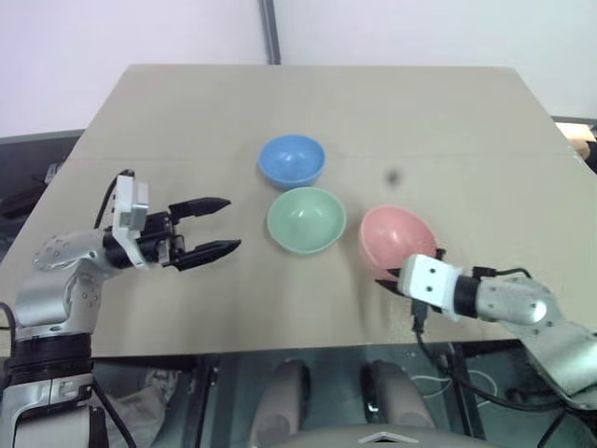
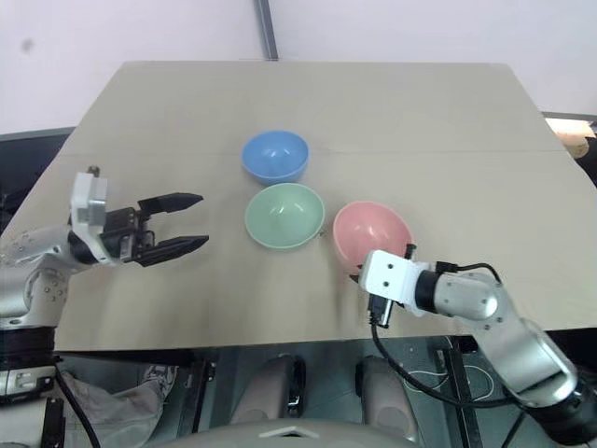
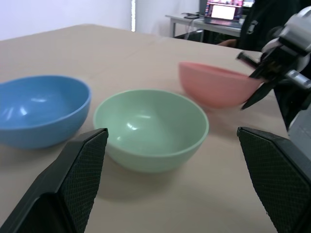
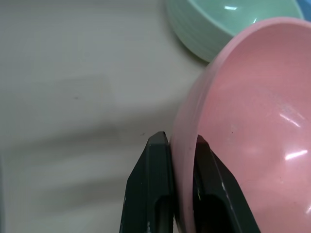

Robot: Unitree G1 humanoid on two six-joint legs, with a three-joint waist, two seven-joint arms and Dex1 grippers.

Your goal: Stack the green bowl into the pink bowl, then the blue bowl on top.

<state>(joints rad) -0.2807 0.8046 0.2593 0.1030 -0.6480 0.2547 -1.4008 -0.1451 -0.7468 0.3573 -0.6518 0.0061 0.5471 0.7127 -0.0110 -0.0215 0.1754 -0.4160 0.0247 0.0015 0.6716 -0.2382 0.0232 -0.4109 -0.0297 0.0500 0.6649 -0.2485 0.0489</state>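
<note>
I expect the green bowl, almost as wide as the pink bowl, to keep its rim above the pink rim when I lower it in.
The pink bowl is tilted and lifted at the right, with my right gripper shut on its near rim; one finger is inside the wall and one outside. The green bowl sits upright on the table just left of it, apart from it. Behind the green bowl stands the blue bowl. My left gripper is open to the left of the green bowl, level and pointing at it, with nothing between its fingers.
The bowls stand on a tan table whose front edge runs just under both arms. A desk with a laptop stands beyond the table's right side. Cables hang below my right arm.
</note>
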